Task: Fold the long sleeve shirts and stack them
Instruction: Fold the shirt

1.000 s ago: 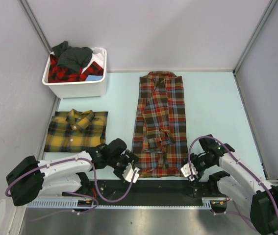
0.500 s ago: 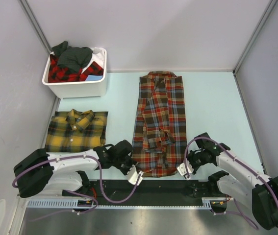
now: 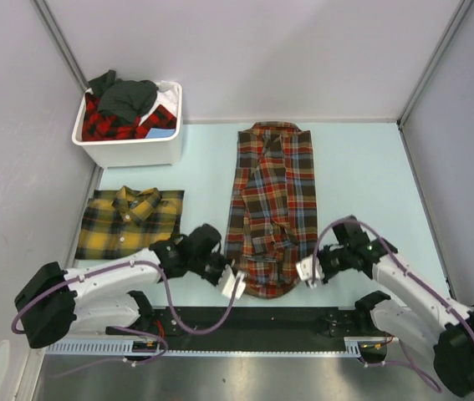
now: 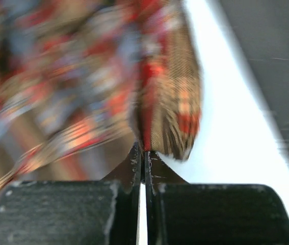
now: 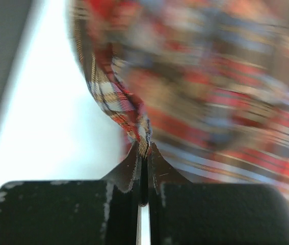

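I should move my right gripper toward the chest [image 3: 293, 173] next and let go there, since both grippers are on the hem corners [image 3: 292, 286] and the shirt is straight up to its collar.
The red-brown plaid long sleeve shirt [image 3: 272, 200] lies lengthwise in the middle of the table, collar at the far end. My left gripper [image 3: 232, 281] is shut on its near left hem corner [image 4: 169, 117]. My right gripper [image 3: 308, 271] is shut on the near right hem corner [image 5: 121, 102]. Both corners are lifted off the table, so the near hem curves up between them. A yellow-and-dark-green plaid shirt [image 3: 129, 221] lies folded at the left, collar up.
A white plastic bin [image 3: 132, 146] at the far left holds red-black plaid and dark grey clothes. Grey walls close in the left, back and right sides. A black strip and metal rail [image 3: 245, 330] run along the near edge.
Both grippers closed on the near hem corners of the red-brown shirt and lifted them, drawing the hem away from the near edge.
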